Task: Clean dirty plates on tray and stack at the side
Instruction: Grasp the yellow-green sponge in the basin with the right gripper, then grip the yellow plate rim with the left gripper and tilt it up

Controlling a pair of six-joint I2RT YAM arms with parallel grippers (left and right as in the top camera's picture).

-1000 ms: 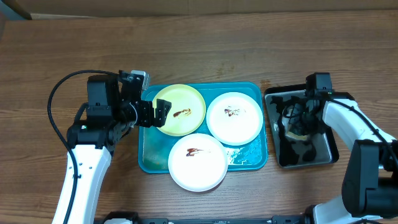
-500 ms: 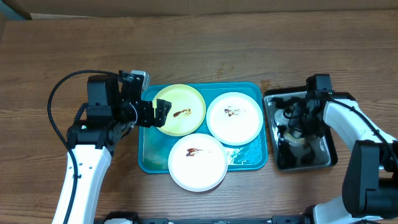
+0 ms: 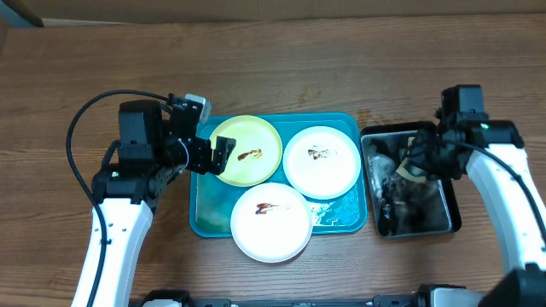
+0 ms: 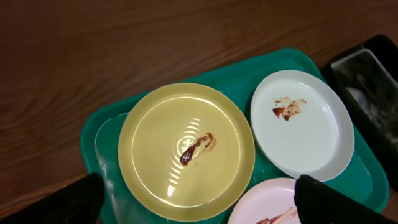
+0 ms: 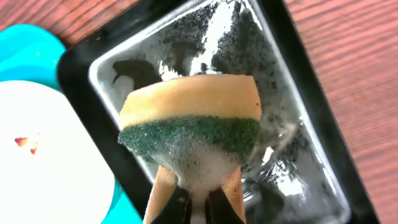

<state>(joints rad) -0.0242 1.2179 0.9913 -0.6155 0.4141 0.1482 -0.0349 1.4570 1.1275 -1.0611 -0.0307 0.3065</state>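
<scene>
The yellow-green plate (image 3: 252, 143) is loose below my open left gripper, so next my left gripper grips the plate's edge (image 3: 216, 139) firmly before my right gripper scrubs the smear.
The turquoise tray (image 3: 201, 203) holds three plates, each with a brown smear. A yellow-green plate (image 3: 246, 150) lies at its back left, a white plate (image 3: 322, 161) at its back right, and a white plate (image 3: 271, 221) at the front, overhanging the rim. My left gripper (image 3: 213, 156) is open, its fingers spread over the yellow-green plate's (image 4: 186, 149) left edge. My right gripper (image 5: 198, 193) is shut on a soapy yellow-and-green sponge (image 5: 189, 121) and holds it above the black tray (image 5: 298, 143).
The black tray (image 3: 452, 213) with soapy water stands to the right of the turquoise tray. Bare wooden table (image 3: 299, 68) lies behind both trays. A black cable (image 3: 81, 128) loops off the left arm.
My right gripper has risen out of the black tray with the sponge in it and moved back. The left arm has hardly moved.
</scene>
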